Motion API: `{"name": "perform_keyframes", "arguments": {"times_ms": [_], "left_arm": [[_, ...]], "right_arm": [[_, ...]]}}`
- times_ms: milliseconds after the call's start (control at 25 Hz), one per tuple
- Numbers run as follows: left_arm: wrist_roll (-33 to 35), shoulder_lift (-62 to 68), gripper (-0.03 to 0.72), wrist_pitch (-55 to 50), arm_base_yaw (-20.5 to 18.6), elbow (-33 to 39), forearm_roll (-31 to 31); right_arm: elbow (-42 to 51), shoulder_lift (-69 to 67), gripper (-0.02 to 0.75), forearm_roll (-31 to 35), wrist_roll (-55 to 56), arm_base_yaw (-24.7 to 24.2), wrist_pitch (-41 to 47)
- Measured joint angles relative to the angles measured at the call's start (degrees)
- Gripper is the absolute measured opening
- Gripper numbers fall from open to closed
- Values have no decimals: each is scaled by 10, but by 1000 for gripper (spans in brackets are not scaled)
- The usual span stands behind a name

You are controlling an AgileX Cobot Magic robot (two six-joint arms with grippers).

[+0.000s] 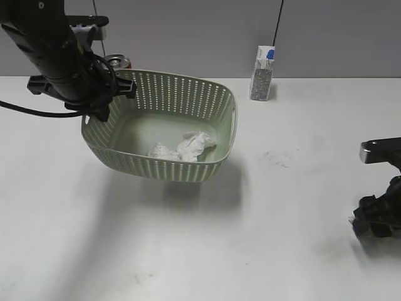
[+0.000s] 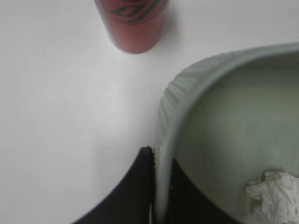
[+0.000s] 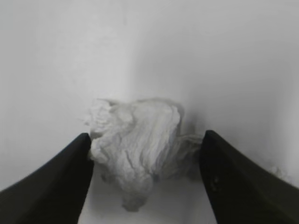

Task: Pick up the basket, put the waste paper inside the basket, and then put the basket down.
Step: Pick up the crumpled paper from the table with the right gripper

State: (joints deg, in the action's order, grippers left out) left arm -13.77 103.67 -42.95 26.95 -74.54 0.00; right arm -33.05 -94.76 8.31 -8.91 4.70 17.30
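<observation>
My right gripper's fingers have loose folds (image 3: 106, 114) spreading past them, so I expect the white wad (image 3: 137, 147) to squeeze thin in its middle with flared ends when I lift it.
The pale green basket (image 1: 188, 88) hangs tilted above the table, its left rim pinched in my left gripper (image 1: 105, 103). The left wrist view shows the two fingers (image 2: 161, 161) shut on the basket's rim (image 2: 205, 74), one inside and one outside. Two wads of waste paper (image 1: 185, 148) lie in the basket; one shows in the left wrist view (image 2: 273, 196). My right gripper (image 1: 371, 224) is low at the table's right edge. It is open, with its fingers (image 3: 147, 140) on either side of a third wad (image 3: 135, 142) that lies on the table.
A red can (image 1: 117, 61) stands just behind the basket's left corner and shows in the left wrist view (image 2: 135, 23). An upright white-and-blue carton (image 1: 262, 74) stands at the back, right of the basket. The table is white.
</observation>
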Motion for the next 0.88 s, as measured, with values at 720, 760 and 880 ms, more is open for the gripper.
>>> {"name": "perform_keyframes", "arguments": {"times_ms": [720,760,880], "left_arm": [[0,0,0,0,0,0,0],[0,0,0,0,0,0,0],[0,0,0,0,0,0,0]], "right_arm": [[-10,-31,24,56,0,14,-57],[-12,-19,22,64,-7,26,-31],[-42,35,20,103,-51,72,41]]}}
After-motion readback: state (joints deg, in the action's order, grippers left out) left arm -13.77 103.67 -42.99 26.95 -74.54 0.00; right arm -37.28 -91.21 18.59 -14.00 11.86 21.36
